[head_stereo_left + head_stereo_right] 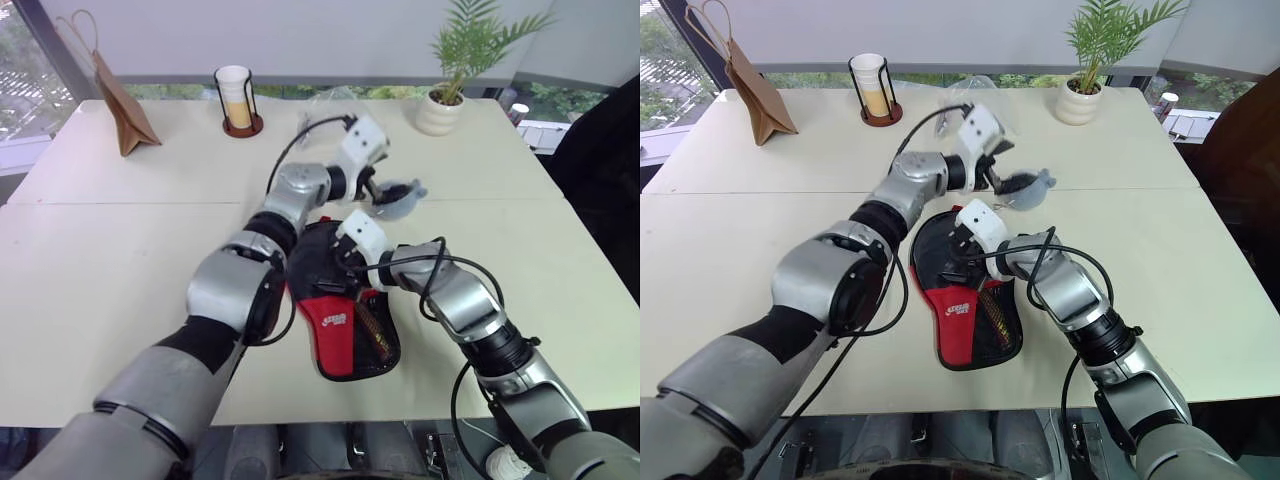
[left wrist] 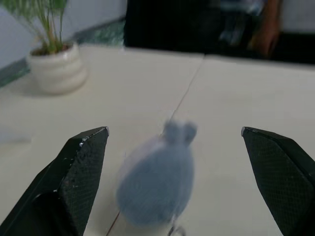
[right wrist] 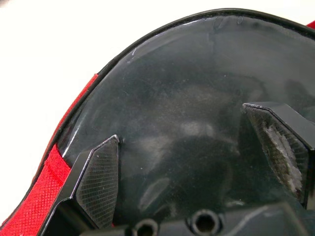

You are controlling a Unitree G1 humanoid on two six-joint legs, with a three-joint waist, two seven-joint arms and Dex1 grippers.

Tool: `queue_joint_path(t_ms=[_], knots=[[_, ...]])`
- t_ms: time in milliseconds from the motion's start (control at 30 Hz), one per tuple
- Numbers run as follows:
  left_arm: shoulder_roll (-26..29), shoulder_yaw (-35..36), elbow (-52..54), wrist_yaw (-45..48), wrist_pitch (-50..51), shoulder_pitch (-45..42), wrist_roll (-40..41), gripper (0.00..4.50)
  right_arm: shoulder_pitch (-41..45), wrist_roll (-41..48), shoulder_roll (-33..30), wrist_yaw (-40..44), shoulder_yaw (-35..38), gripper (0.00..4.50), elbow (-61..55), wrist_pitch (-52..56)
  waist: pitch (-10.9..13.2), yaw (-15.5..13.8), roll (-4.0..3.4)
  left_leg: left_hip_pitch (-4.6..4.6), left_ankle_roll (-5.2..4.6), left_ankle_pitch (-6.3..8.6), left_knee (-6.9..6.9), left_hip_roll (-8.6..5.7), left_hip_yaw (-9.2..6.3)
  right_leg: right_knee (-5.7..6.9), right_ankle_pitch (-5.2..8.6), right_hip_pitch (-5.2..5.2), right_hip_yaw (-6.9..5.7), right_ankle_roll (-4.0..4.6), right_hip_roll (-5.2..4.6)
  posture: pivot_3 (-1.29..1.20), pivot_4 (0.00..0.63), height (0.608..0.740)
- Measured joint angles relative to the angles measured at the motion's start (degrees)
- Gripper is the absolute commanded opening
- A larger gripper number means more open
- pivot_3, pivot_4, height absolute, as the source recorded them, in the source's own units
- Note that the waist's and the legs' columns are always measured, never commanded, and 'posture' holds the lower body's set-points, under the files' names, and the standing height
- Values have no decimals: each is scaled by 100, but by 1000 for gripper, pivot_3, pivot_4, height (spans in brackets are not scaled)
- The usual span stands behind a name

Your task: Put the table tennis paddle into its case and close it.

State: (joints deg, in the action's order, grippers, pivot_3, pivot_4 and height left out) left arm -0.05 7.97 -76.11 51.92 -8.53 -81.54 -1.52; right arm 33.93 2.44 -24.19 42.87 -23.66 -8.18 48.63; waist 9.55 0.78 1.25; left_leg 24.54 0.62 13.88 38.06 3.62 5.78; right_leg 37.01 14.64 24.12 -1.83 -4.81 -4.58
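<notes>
The grey-blue thing [image 1: 401, 204] lies on my right gripper's side of the case, so next my left gripper steadies the case [image 1: 311, 252] and my right gripper takes the thing.
The case [image 1: 338, 322], a black pouch with a red panel, lies flat in the middle of the table. The table tennis paddle's striped handle [image 1: 373, 328] shows in the case's near end, right of the red panel; its blade is hidden. My right gripper [image 3: 192, 167] hovers open just over the case's round glossy black part [image 3: 187, 98], with nothing between its fingers. My left gripper [image 2: 173, 132] is raised above the table beyond the case, open. A blurred grey-blue rounded thing [image 2: 157, 179] sits just ahead of its fingers; I cannot tell what it is.
At the table's far side stand a brown paper bag [image 1: 125, 110], a cup in a wire holder [image 1: 237, 98], a clear plastic bag [image 1: 328, 100] and a potted plant [image 1: 443, 100]. A person in dark clothes [image 2: 266, 29] stands at the table's right side.
</notes>
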Motion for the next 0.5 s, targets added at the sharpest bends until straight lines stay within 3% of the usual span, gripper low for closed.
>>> queue_joint_path(t_ms=[167,333,500], knots=[[310,32,289,325,-16,14,172,4465,108,88,-47,99,73,4500,154,-114,0,-3,-1,0,0,0,-1,-1,1,-4,0,-2,0,-1,-2,0,150,734],[777,-386,835,845,-239,681,81,4465,314,172,-279,123,312,4500,328,95,1,-15,-1,13,0,0,-2,0,3,-3,-1,11,1,0,-5,0,150,734],[1135,-723,1623,1420,-301,1670,91,4465,521,378,-693,110,923,4500,303,727,5,-9,-5,113,-2,-3,6,-3,6,11,-18,108,3,-23,-4,0,150,734]])
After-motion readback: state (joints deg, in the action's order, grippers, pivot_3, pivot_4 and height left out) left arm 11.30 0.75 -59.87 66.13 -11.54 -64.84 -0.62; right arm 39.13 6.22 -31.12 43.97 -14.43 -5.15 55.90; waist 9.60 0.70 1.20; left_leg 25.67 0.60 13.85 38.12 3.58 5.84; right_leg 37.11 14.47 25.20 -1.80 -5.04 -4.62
